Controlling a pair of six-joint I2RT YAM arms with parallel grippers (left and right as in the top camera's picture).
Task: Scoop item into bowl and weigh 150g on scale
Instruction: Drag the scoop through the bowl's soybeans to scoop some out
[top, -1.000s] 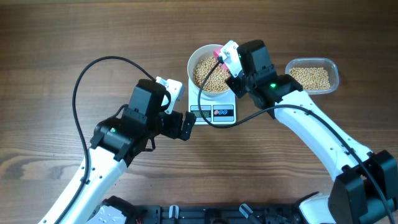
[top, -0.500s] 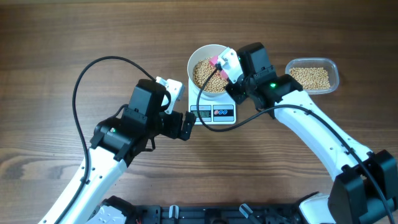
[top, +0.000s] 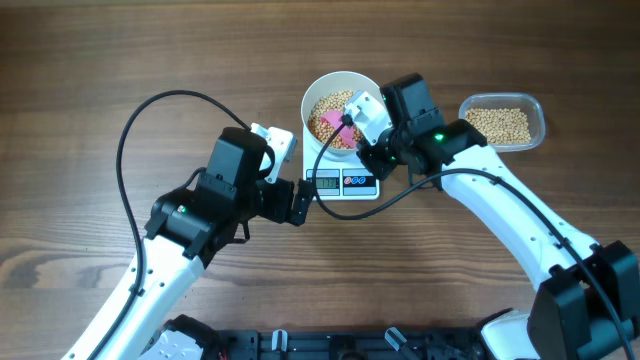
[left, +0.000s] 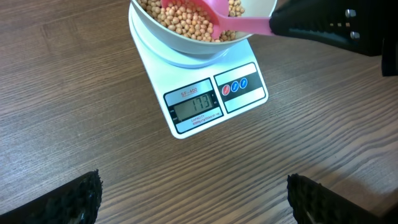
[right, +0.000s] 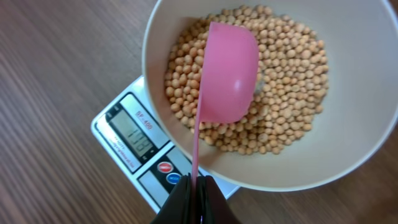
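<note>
My right gripper should take a few beans out with the pink scoop and bring them toward the clear plastic tub (top: 501, 124), because the scale's display (left: 193, 107) shows more than 150g.
A white bowl (top: 312, 95) holding tan beans (top: 325, 110) stands on the white scale (top: 345, 182), whose display shows digits. My right gripper (top: 352, 117) is shut on the thin handle of a pink scoop (top: 332, 118), just off the bowl's near right rim. The right wrist view has the scoop (right: 227, 74) tipped on its side on the beans (right: 292, 81), hollow facing left, with the right gripper (right: 197, 186) over the scale (right: 134, 134). My left gripper (top: 303, 202) stands open and holds nothing, above the table left of the scale (left: 211, 102). Its fingers (left: 81, 196) are far apart.
A clear plastic tub (top: 500, 122) with more beans sits right of the bowl, behind the right arm. Black cables loop over both arms. A dark rail runs along the table's near edge (top: 300, 345).
The right gripper has turned and shifted toward the near left. The pink scoop has swung from the bowl's far right rim down onto the beans. The left arm has not moved.
</note>
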